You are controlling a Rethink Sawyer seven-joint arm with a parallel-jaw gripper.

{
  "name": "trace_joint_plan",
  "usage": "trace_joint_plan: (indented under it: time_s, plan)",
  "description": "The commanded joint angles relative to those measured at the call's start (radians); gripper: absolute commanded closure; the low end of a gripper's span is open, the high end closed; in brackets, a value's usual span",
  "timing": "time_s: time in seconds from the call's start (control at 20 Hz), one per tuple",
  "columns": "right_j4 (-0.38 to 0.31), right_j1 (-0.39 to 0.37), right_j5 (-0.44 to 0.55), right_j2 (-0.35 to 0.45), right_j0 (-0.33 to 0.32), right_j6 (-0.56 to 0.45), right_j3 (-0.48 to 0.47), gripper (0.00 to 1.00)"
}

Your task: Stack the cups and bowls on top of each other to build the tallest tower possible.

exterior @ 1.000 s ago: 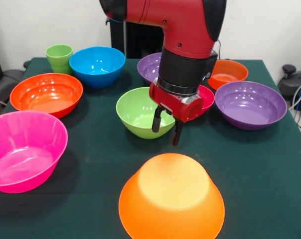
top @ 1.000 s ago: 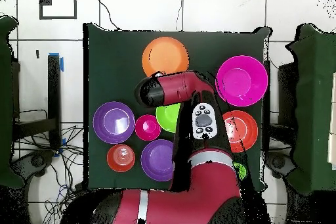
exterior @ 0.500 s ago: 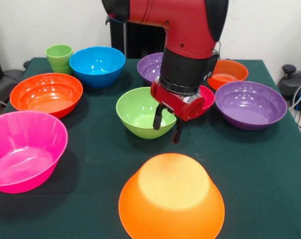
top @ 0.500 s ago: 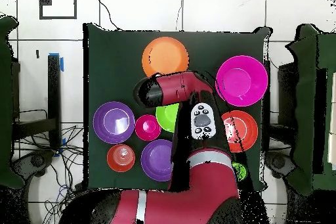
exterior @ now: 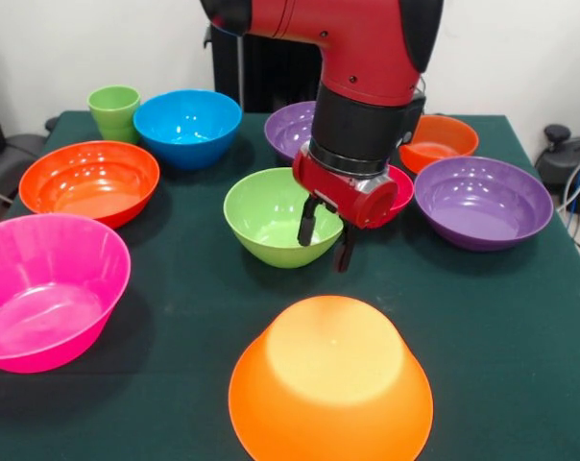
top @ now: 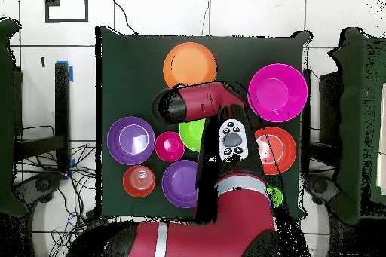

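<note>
The green bowl (exterior: 274,223) should sit upright and steady on the upturned orange bowl when the robot's gripper lowers it, because the orange bowl has a broad flat base (exterior: 335,350) to rest on.
My gripper (exterior: 326,240) hangs open over the near right rim of the green bowl (exterior: 269,216), one finger (exterior: 306,227) in front of the bowl and the other just off its right side, holding nothing. The large upturned orange bowl (exterior: 330,379) sits in front of it with nothing stacked on it. The light-green cup (exterior: 114,110) stands upright at the far left corner beside the blue bowl (exterior: 187,125). In the overhead view the arm (top: 203,103) covers the gripper and part of the green bowl (top: 190,135).
Around the table stand a pink bowl (exterior: 45,288), a red-orange bowl (exterior: 88,181), a big purple bowl (exterior: 482,200), a small magenta bowl (exterior: 401,187), a second purple bowl (exterior: 290,127) and a small red-orange bowl (exterior: 442,139). Bare green cloth (exterior: 194,317) lies between the bowls.
The gripper has risen slightly and shifted a little to the right by the green bowl. No bowl has moved.
</note>
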Motion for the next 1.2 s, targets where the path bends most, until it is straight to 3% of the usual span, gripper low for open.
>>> trace_joint_plan:
  time_s: [0.05,0.65,1.2]
  plan:
    - [0.027,-0.017,0.129,0.086,0.010,-0.124,0.085,0.00]
    - [0.011,-0.014,0.076,0.067,0.027,-0.076,0.125,0.00]
    - [-0.023,0.083,-0.006,0.019,0.065,-0.013,0.057,0.00]
